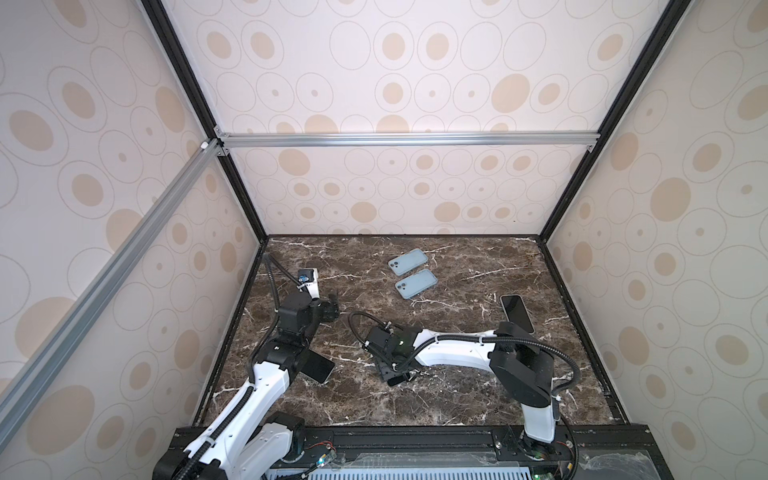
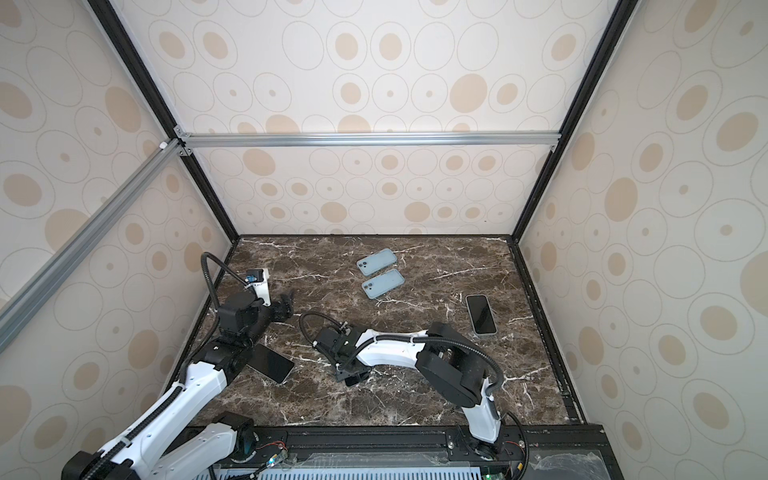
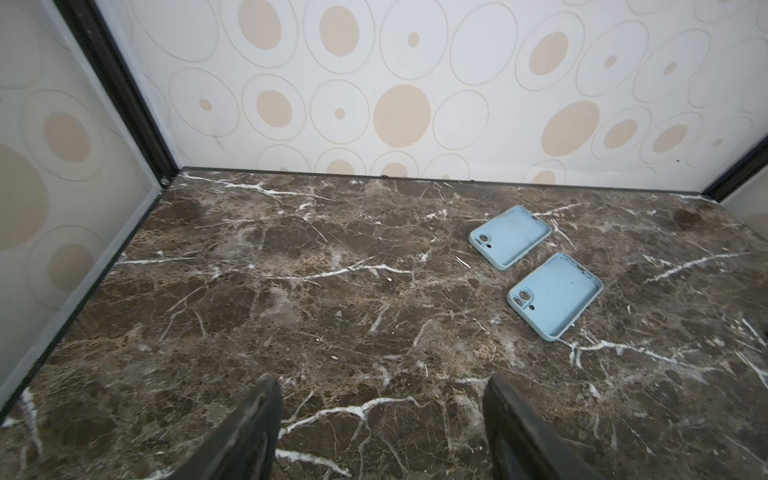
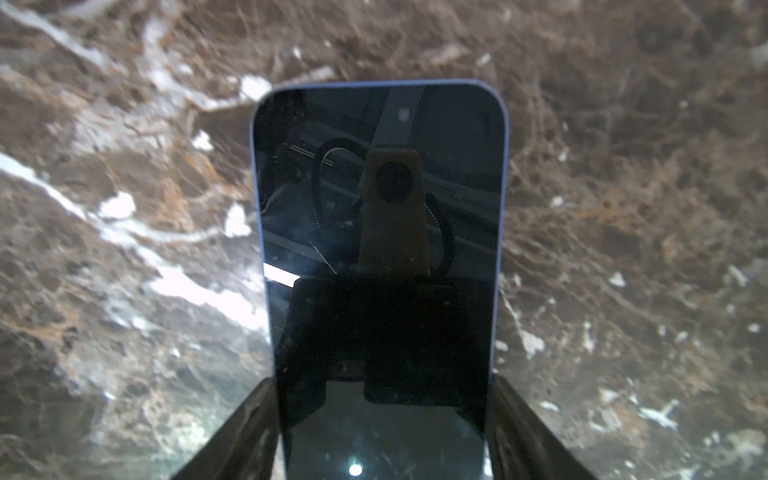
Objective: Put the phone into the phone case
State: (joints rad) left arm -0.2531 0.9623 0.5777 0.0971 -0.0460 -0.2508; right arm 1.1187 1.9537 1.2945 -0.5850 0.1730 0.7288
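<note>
The phone's loose end (image 4: 380, 100) sticks out past the fingers of the robot's right gripper, so the left gripper should keep moving toward the phone and close on that end (image 4: 380, 120).
In the right wrist view a dark-screened phone (image 4: 378, 208) with a pale blue rim lies between my right gripper's (image 4: 384, 386) fingers, which press on its long edges just above the marble. In a top view the right gripper (image 1: 395, 374) points down at the front middle and hides this phone. Two pale blue phone cases (image 1: 408, 262) (image 1: 415, 284) lie side by side at the back middle, hollow side up; the left wrist view shows them too (image 3: 510, 237) (image 3: 555, 296). My left gripper (image 3: 382, 382) (image 1: 332, 309) hangs open and empty at the left.
Another phone (image 1: 517, 313) lies screen up at the right, by the right arm's elbow. A further phone (image 1: 320, 368) lies at the front left, partly under the left arm. Patterned walls close in the marble table (image 1: 457, 399) on three sides.
</note>
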